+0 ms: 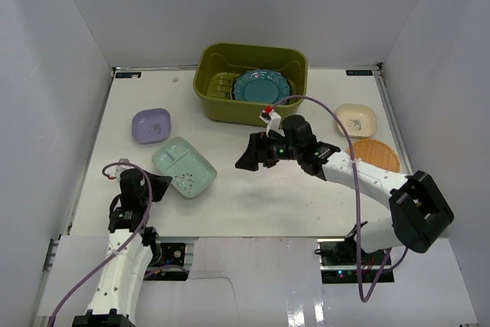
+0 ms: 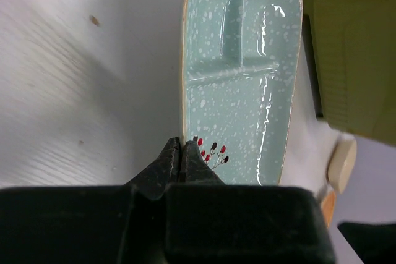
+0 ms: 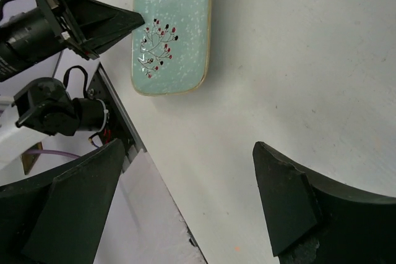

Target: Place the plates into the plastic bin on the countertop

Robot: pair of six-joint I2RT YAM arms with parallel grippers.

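With my left gripper on the mint plate's rim (image 1: 172, 180) facing away from the bin, my right gripper next takes the opposite rim (image 1: 202, 156) before lowering the plate inside.
The olive-green bin (image 1: 210, 93) stands at the back centre with a teal scalloped plate (image 1: 260, 86) inside. A mint rounded-square plate (image 1: 182, 166) is held up above the left of the white countertop (image 1: 253, 197). My left gripper (image 1: 157, 186) is shut on its near-left rim. In the left wrist view the fingertips (image 2: 190, 153) pinch the rim of the mint plate (image 2: 241, 78) beside its red flower print. My right gripper (image 1: 249, 157) is open and empty above the table's middle. In its wrist view (image 3: 185, 146) it hangs over bare table, with the mint plate (image 3: 173, 23) ahead.
A lavender plate (image 1: 151, 125) lies behind the mint plate. A cream plate (image 1: 356, 120) and an orange woven-look plate (image 1: 374, 155) lie at the right, beside the right arm. White walls close in the table on three sides.
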